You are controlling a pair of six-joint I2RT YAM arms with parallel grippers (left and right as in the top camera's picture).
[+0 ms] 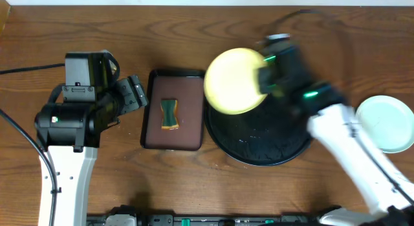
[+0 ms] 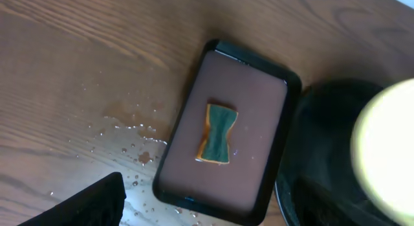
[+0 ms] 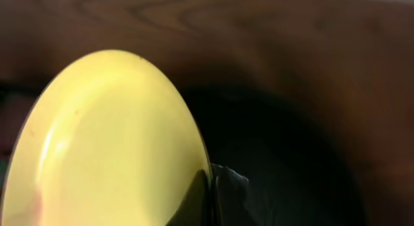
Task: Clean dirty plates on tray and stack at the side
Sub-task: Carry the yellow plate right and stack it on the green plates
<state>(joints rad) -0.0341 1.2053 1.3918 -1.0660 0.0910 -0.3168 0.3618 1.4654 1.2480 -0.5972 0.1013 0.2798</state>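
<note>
The pale yellow plate's side point(image 1: 233, 81) is clean and the mint-white plate point(image 1: 387, 124) lies uncovered, so my right gripper keeps moving toward that mint-white plate and lets go on top of it.
My right gripper point(image 1: 264, 78) is shut on the rim of the pale yellow plate point(image 1: 233, 81) and holds it tilted above the far left part of the round black tray point(image 1: 262, 147). In the right wrist view the fingers point(image 3: 210, 190) pinch the plate point(image 3: 110, 142) at its edge, with the tray point(image 3: 291, 155) dark below. The plate's face looks clean. A pale mint-white plate point(image 1: 387, 123) lies on the table at the right. My left gripper point(image 1: 132, 93) is open and empty, left of the brown tray; both fingers show in its wrist view.
A small rectangular dark-brown tray point(image 1: 155, 125) holds a green and orange sponge point(image 1: 170, 113), just left of the black tray. It also shows in the left wrist view point(image 2: 252, 103) with the sponge point(image 2: 217, 133). Water drops point(image 2: 129, 145) lie on the wooden table beside it.
</note>
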